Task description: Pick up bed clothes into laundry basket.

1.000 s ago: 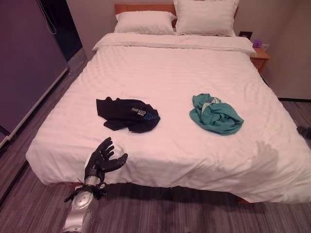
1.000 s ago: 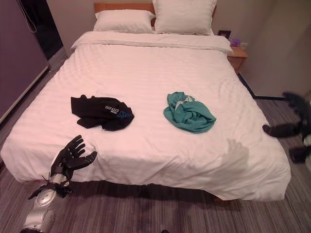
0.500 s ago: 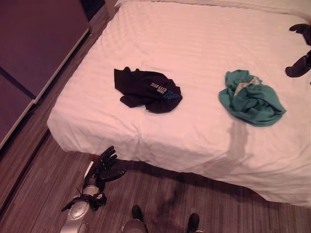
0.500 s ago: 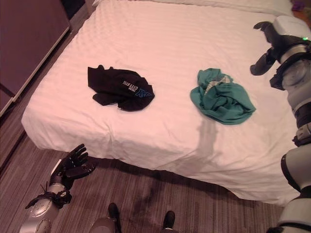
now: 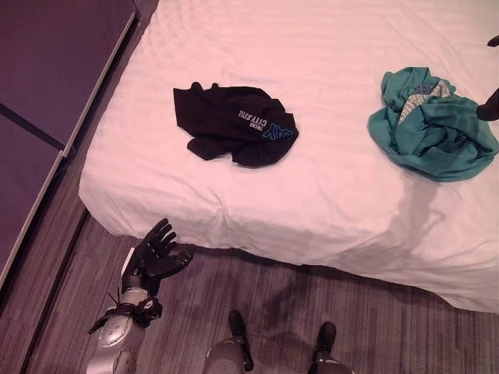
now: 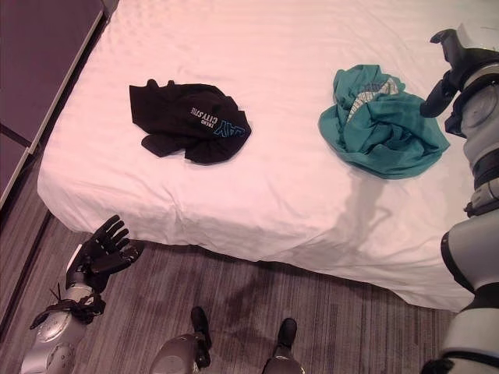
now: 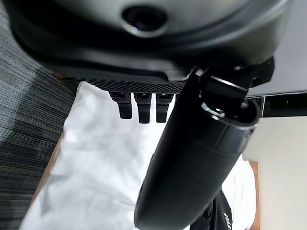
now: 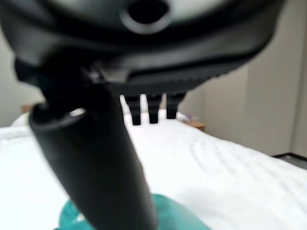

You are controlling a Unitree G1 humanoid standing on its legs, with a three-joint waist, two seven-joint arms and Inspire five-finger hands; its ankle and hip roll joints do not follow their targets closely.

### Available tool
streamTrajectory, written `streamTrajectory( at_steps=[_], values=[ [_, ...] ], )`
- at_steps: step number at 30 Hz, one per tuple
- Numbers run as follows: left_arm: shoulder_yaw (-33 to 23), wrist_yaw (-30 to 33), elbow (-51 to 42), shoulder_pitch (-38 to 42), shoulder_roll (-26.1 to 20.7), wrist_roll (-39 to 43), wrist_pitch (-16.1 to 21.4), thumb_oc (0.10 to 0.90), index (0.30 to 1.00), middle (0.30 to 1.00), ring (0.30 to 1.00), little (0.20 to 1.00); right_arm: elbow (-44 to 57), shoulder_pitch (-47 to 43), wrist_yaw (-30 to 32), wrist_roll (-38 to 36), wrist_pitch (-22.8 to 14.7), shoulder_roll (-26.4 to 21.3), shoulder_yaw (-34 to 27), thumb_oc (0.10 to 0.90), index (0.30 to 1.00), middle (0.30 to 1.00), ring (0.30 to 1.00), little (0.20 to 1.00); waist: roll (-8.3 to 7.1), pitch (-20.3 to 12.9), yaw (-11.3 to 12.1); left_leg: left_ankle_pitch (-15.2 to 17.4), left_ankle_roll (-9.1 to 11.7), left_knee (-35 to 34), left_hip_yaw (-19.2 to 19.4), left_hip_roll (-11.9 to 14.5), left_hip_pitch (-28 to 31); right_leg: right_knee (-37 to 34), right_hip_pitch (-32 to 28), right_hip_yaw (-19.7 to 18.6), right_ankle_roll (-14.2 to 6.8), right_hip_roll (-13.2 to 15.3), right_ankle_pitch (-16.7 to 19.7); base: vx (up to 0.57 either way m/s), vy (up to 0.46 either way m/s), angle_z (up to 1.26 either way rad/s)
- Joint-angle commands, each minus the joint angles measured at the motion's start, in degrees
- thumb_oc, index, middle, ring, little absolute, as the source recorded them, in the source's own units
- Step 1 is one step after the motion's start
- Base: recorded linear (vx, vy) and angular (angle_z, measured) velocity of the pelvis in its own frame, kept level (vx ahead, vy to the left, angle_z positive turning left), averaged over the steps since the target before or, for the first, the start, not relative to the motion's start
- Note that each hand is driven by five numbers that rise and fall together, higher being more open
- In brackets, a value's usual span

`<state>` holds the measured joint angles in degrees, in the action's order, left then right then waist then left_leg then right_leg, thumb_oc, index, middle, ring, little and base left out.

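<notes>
I expect the teal garment (image 5: 438, 134) to stay in a loose bundle when I carry it, because it lies in a rounded heap of overlapping folds (image 5: 422, 140).
A crumpled black shirt (image 5: 234, 125) with pale lettering lies on the white bed (image 5: 327, 195), toward its left side. A bunched teal garment (image 6: 382, 125) lies to the right, and it also shows past my right hand's thumb as teal cloth (image 8: 180, 213). My right hand (image 6: 465, 68) hovers open just above the teal garment's right edge, apart from it. My left hand (image 5: 150, 255) hangs open and spread, low in front of the bed's near left corner, holding nothing. Its fingers (image 7: 139, 106) point at the sheet, with the black shirt (image 7: 224, 218) beyond.
A dark panelled wall (image 5: 47, 78) runs along the bed's left side with a narrow strip of floor between. Striped wood-look floor (image 5: 405, 335) lies in front of the bed, whose sheet overhangs the near edge.
The camera has tilted down and come closer to the bed. My right hand has come in over the bed beside the teal garment. My left hand stays low by the bed's front.
</notes>
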<state>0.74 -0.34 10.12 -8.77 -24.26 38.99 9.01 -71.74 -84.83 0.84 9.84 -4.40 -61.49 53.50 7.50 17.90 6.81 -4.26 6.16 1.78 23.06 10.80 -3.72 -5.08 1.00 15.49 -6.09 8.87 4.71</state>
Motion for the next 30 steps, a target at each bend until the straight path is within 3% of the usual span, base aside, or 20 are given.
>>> streamTrajectory(
  at_steps=[1, 3, 4, 5, 7, 12, 13, 14, 15, 16, 19, 20, 21, 22, 23, 24, 25, 26, 29, 30],
  values=[
    [-2.0, 1.1, -10.0, 2.8, -0.4, 1.8, 7.0, 0.800, 0.900, 0.900, 0.900, 0.900, -0.7, -10.1, 4.8, -5.5, -0.4, -3.1, 0.5, 0.800, 0.900, 0.900, 0.900, 0.900, -0.03, 0.3, 0.8, -9.8, 4.9, 3.8, -2.3, 1.9, -8.7, 3.5, 3.8, 0.3, -0.3, 0.7, -0.7, -0.03, 0.011, -0.04],
    [-1.7, 1.1, -11.1, 2.9, -0.1, 1.6, 7.1, 0.800, 0.900, 0.900, 0.900, 0.900, -1.9, -7.9, 5.1, -7.1, -0.4, -3.5, -1.7, 0.800, 0.900, 0.900, 0.900, 0.900, 0.59, 1.0, 0.9, -8.2, 5.7, 4.9, -3.3, 1.3, -9.4, 3.7, 4.2, -0.5, -0.7, 1.1, -1.6, 0.02, -0.011, 0.00],
    [-1.7, 1.0, -11.9, 3.1, -0.3, 1.8, 7.2, 0.800, 0.900, 0.900, 0.900, 0.900, -2.0, -7.2, 5.2, -7.8, -0.5, -3.2, -2.8, 0.800, 0.900, 0.900, 0.900, 0.900, 0.92, 1.7, 1.1, -9.0, 4.9, 5.8, -2.6, 1.5, -10.6, 4.0, 5.2, -0.1, -0.3, 1.3, -0.8, 0.06, -0.035, 0.06],
    [-1.6, 1.0, -11.9, 3.1, -0.3, 1.8, 7.2, 0.800, 0.900, 0.900, 0.900, 0.900, -1.9, -7.0, 5.2, -7.8, -0.4, -3.3, -2.9, 0.800, 0.900, 0.900, 0.900, 0.900, 0.76, 1.4, 1.2, -7.9, 5.8, 5.9, -3.4, 1.3, -10.3, 3.9, 4.7, -0.6, -0.7, 1.3, -1.7, -0.09, -0.023, 0.09],
    [-1.6, 1.0, -15.0, 3.3, -0.7, 1.6, 7.4, 0.800, 0.900, 0.900, 0.900, 0.900, -2.0, -2.9, 5.2, -10.9, -1.0, -2.1, -7.6, 0.800, 0.900, 0.900, 0.900, 0.900, 2.02, 3.2, 1.7, -8.7, 5.2, 8.2, -3.3, 1.5, -12.6, 4.4, 6.5, -0.8, -0.1, 1.8, -0.7, -0.05, 0.005, 0.09],
    [-1.4, 1.7, -15.4, 5.0, 0.0, 2.2, 7.8, 0.800, 0.900, 0.900, 0.900, 0.900, 0.9, 7.4, 4.4, -11.3, -1.6, 1.2, -13.6, 0.800, 0.900, 0.900, 0.900, 0.900, 2.43, 3.1, 2.0, -7.3, 5.7, 6.7, -3.3, 0.5, -12.8, 4.0, 7.4, -1.4, -0.8, 2.1, -1.4, 0.03, 0.021, 0.01],
    [-1.2, 1.7, -15.8, 5.4, 0.3, 2.0, 8.0, 0.800, 0.900, 0.900, 0.900, 0.900, 1.9, 8.9, 4.1, -11.5, -1.9, 1.8, -14.3, 0.800, 0.900, 0.900, 0.900, 0.900, 2.79, 3.5, 1.7, -8.3, 4.6, 6.2, -2.3, 0.4, -13.1, 4.2, 8.2, -0.9, -0.4, 2.3, -0.4, 0.10, 0.022, -0.12],
    [-0.8, 1.7, -16.0, 5.7, 0.3, 2.1, 8.0, 0.800, 0.900, 0.900, 0.900, 0.900, 2.6, 9.8, 3.9, -11.4, -1.9, 2.3, -14.6, 0.800, 0.900, 0.900, 0.900, 0.900, 2.73, 3.2, 1.8, -7.1, 5.4, 5.9, -2.8, 0.1, -12.5, 4.3, 7.8, -1.3, -0.8, 2.4, -1.4, -0.05, 0.041, -0.05],
    [-0.6, 1.7, -16.4, 6.0, 0.3, 2.1, 7.9, 0.800, 0.900, 0.900, 0.900, 0.900, 3.4, 10.6, 3.8, -11.2, -2.1, 2.8, -14.8, 0.800, 0.900, 0.900, 0.900, 0.900, 2.98, 3.4, 1.6, -7.9, 4.3, 5.3, -1.6, 0.1, -12.7, 4.5, 8.6, -0.9, -0.5, 2.6, -0.5, 0.11, 0.037, -0.07],
    [-0.4, 1.6, -16.6, 6.2, 0.3, 2.0, 8.0, 0.800, 0.900, 0.900, 0.900, 0.900, 4.3, 11.2, 3.6, -11.0, -2.1, 3.4, -14.9, 0.800, 0.900, 0.900, 0.900, 0.900, 2.84, 3.2, 1.6, -6.8, 5.2, 5.0, -2.3, -0.2, -12.0, 4.6, 8.0, -1.3, -0.9, 2.8, -1.5, 0.04, 0.044, -0.06],
    [-0.7, 1.7, -17.2, 6.8, 0.4, 1.3, 8.3, 0.800, 0.900, 0.900, 0.900, 0.900, 8.4, 13.8, 3.5, -12.3, -2.9, 4.7, -16.5, 0.800, 0.900, 0.900, 0.900, 0.900, 2.82, 3.6, 1.3, -7.3, 4.0, 4.7, -1.0, -0.3, -11.8, 4.9, 8.6, -0.7, -0.6, 2.9, -0.5, 0.03, 0.025, -0.05],
    [-0.6, 1.7, -17.2, 6.7, 0.4, 1.3, 8.3, 0.800, 0.900, 0.900, 0.900, 0.900, 8.5, 14.0, 3.5, -12.3, -2.8, 4.7, -16.7, 0.593, 0.589, 0.589, 0.589, 0.589, 2.67, 3.3, 1.5, -6.3, 4.9, 4.6, -1.8, -0.5, -11.4, 4.8, 8.1, -1.2, -1.0, 3.0, -1.4, -0.06, 0.004, -0.11],
    [-1.1, 1.9, -17.3, 6.6, 0.6, 1.2, 8.4, 0.800, 0.900, 0.900, 0.900, 0.900, 10.2, 15.1, 3.3, -12.2, -3.0, 5.0, -17.0, 0.513, 0.469, 0.469, 0.469, 0.469, 2.57, 3.6, 1.3, -7.1, 4.0, 4.7, -0.9, -0.2, -11.7, 5.0, 8.6, -0.7, -0.6, 2.9, -0.5, 0.09, -0.009, -0.13],
    [-1.5, 2.0, -17.4, 6.4, 0.6, 1.2, 8.4, 0.800, 0.900, 0.900, 0.900, 0.900, 13.3, 16.8, 2.8, -11.6, -3.2, 4.8, -17.0, 0.400, 0.300, 0.300, 0.300, 0.300, 2.24, 3.4, 1.3, -6.0, 4.8, 4.7, -1.6, -0.3, -11.0, 5.0, 8.0, -1.3, -1.0, 2.8, -1.5, -0.04, -0.022, -0.13],
    [-3.0, 2.2, -16.9, 5.8, 0.8, 1.2, 8.6, 0.800, 0.900, 0.900, 0.900, 0.900, 18.8, 20.4, 1.7, -11.1, -3.6, 4.0, -17.7, 0.400, 0.300, 0.300, 0.300, 0.300, 1.80, 3.9, 0.9, -6.7, 3.8, 4.8, -0.7, 0.1, -11.1, 5.2, 8.3, -0.7, -0.5, 2.7, -0.6, 0.11, -0.026, -0.10],
    [-3.5, 2.3, -16.8, 5.6, 1.0, 1.4, 8.7, 0.800, 0.900, 0.900, 0.900, 0.900, 21.4, 23.1, 1.5, -11.0, -3.6, 3.6, -19.0, 0.400, 0.300, 0.300, 0.300, 0.300, 1.49, 3.5, 1.0, -5.7, 4.7, 4.7, -1.4, 0.0, -10.4, 5.1, 7.6, -1.1, -0.9, 2.6, -1.7, -0.03, -0.023, -0.09],
    [-4.3, 2.5, -16.6, 5.5, 1.6, 1.7, 8.9, 0.800, 0.900, 0.900, 0.900, 0.900, 23.4, 26.7, 1.5, -11.8, -4.1, 3.6, -21.2, 0.400, 0.300, 0.300, 0.300, 0.300, 1.45, 3.8, 0.5, -6.6, 3.8, 4.7, -0.6, 0.2, -10.7, 5.2, 7.9, -0.6, -0.5, 2.6, -0.8, 0.11, -0.011, -0.06],
    [-4.7, 2.7, -16.3, 5.5, 1.6, 1.7, 9.1, 0.800, 0.900, 0.900, 0.900, 0.900, 25.6, 30.3, 1.8, -12.1, -4.2, 3.4, -24.1, 0.400, 0.300, 0.300, 0.300, 0.300, 1.07, 3.4, 0.6, -5.6, 4.6, 4.5, -1.4, 0.0, -10.0, 5.1, 7.2, -1.0, -0.9, 2.6, -1.8, -0.04, -0.011, -0.03],
    [-7.1, 3.0, -15.7, 5.5, 2.1, 1.6, 9.8, 0.800, 0.900, 0.900, 0.900, 0.900, 31.7, 43.3, 0.8, -10.8, -5.3, 3.2, -31.1, 0.400, 0.300, 0.300, 0.300, 0.300, 0.65, 3.5, -0.4, -6.5, 3.6, 3.8, -0.6, -0.1, -9.8, 5.2, 7.3, 0.0, -0.6, 2.7, -0.9, 0.04, -0.009, 0.04],
    [-6.8, 3.0, -15.7, 5.4, 2.0, 1.6, 9.7, 0.800, 0.900, 0.900, 0.900, 0.900, 31.9, 43.9, 0.8, -10.7, -5.2, 3.2, -31.6, 0.400, 0.300, 0.300, 0.300, 0.300, 0.51, 3.2, -0.1, -5.5, 4.5, 3.7, -1.5, -0.3, -9.3, 5.1, 6.7, -0.4, -1.1, 2.7, -1.9, 0.04, 0.001, 0.12]
  ],
)
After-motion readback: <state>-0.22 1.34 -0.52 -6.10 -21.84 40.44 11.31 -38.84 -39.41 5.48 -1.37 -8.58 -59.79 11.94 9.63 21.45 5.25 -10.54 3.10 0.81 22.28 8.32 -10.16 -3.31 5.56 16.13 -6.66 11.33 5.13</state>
